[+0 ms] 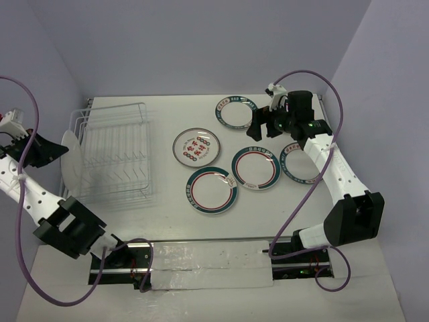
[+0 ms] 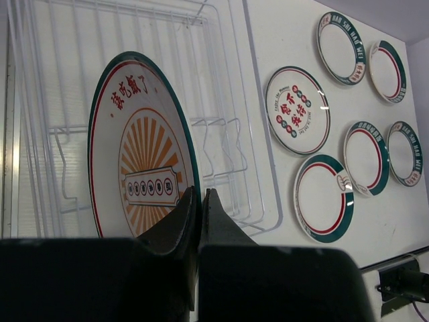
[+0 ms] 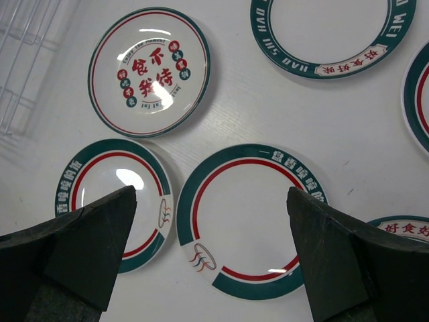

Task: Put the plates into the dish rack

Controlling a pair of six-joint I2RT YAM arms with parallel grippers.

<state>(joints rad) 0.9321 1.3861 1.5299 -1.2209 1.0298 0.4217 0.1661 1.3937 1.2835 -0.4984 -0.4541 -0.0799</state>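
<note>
My left gripper is holding the sunburst plate (image 2: 149, 157) on edge in line with the wires at the dish rack's left end (image 1: 80, 182). It should keep easing the plate in and let go of it there.
My left gripper (image 2: 199, 200) is shut on the rim of a plate with an orange sunburst centre (image 2: 134, 147). It holds the plate on edge at the left end of the white wire dish rack (image 1: 117, 157). From above, the plate shows its white underside (image 1: 72, 164) beside the left gripper (image 1: 59, 149). I cannot tell whether it sits in a slot. My right gripper (image 3: 211, 248) is open and empty above a teal-rimmed plate (image 3: 251, 218). In the top view the right gripper (image 1: 267, 127) hovers over several plates lying flat on the table.
Flat on the table are a plate with red characters (image 1: 196, 147), teal-rimmed plates (image 1: 212, 189) (image 1: 255, 167) (image 1: 236, 112), and one partly under the right arm (image 1: 298, 164). The rack's slots (image 2: 221, 134) hold nothing else. Walls stand close on the left, back and right.
</note>
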